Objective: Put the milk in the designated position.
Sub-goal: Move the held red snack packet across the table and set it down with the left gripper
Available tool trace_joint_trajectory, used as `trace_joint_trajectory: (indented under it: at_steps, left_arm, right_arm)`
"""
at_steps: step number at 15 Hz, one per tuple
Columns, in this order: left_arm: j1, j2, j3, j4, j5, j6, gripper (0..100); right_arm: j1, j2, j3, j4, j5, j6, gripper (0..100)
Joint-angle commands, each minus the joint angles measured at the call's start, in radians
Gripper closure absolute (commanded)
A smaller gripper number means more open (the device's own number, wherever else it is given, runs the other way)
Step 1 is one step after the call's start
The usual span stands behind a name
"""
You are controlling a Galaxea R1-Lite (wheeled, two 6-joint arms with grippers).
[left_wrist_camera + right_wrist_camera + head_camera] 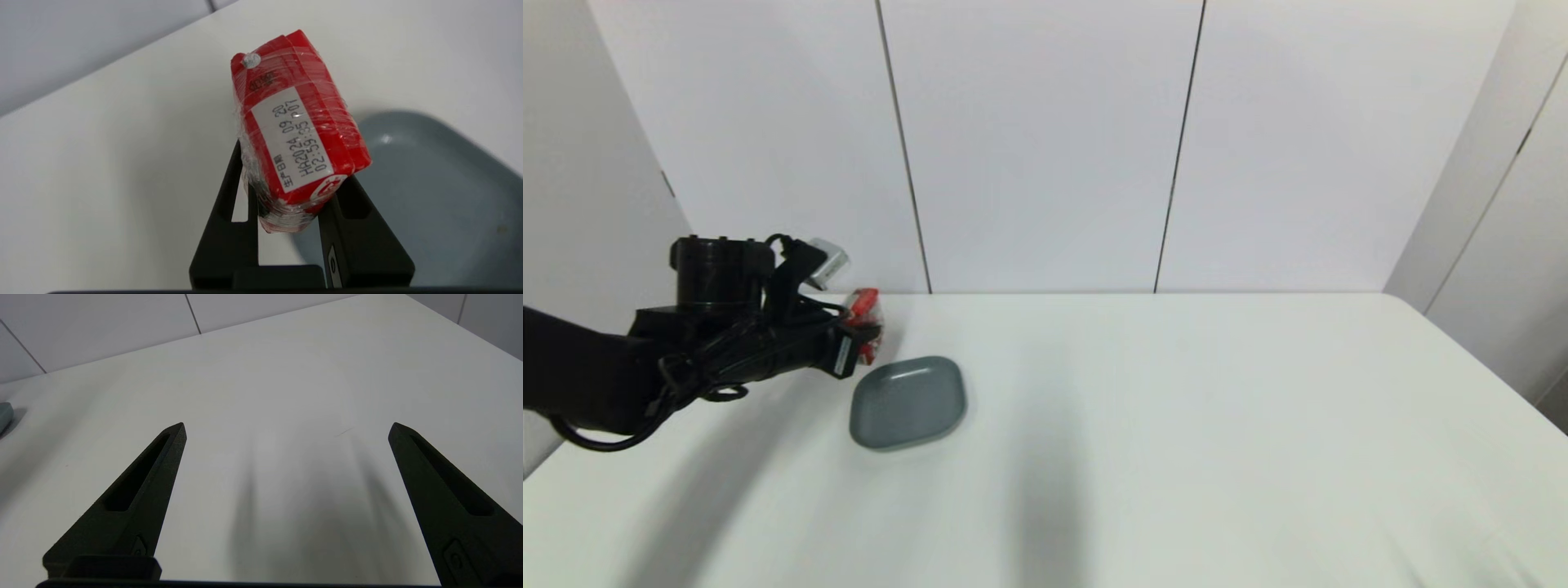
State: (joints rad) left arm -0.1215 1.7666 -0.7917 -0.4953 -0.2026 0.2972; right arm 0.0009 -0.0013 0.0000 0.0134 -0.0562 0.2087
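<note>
The milk hangs tilted at the grey plate's far corner (pixel 878 374), so my left gripper should pull it back and set it upright on the tabletop (pixel 814 421) beside the plate.
The milk (pixel 298 122), a small red-and-white carton wrapped in clear film, hangs tilted above the table with my left gripper (pixel 286 192) shut on its sides. In the head view the milk (pixel 864 314) shows as a red patch at the tip of my left gripper (pixel 854 335), at the back left of the table, just beyond the grey plate's far corner. The designated position is plain white tabletop with no mark to tell it by. My right gripper (pixel 286 428) is out of the head view; its own camera shows it open over bare table, holding nothing.
A grey rounded-square plate (pixel 907 402) lies left of the table's middle, right under and beside the held carton (pixel 441 183). White wall panels stand close behind the table's back edge. The table's right side is bare white surface (pixel 1258 425).
</note>
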Motion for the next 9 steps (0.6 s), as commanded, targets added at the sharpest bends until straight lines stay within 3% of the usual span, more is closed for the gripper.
trace_joint_trajectory:
  at_steps: [1, 4, 9]
  left_arm:
    - [0.091, -0.194, 0.181, -0.034, 0.003, -0.006, 100]
    - [0.117, -0.291, 0.272, -0.045, -0.001, -0.013, 100]
    - [0.034, -0.418, 0.434, -0.051, -0.103, 0.005, 100]
  right_arm:
    - [0.001, 0.001, 0.0, 0.0, -0.001, 0.001, 0]
    - [0.001, 0.001, 0.0, 0.0, -0.001, 0.001, 0]
    - [0.001, 0.001, 0.002, 0.0, -0.001, 0.001, 0]
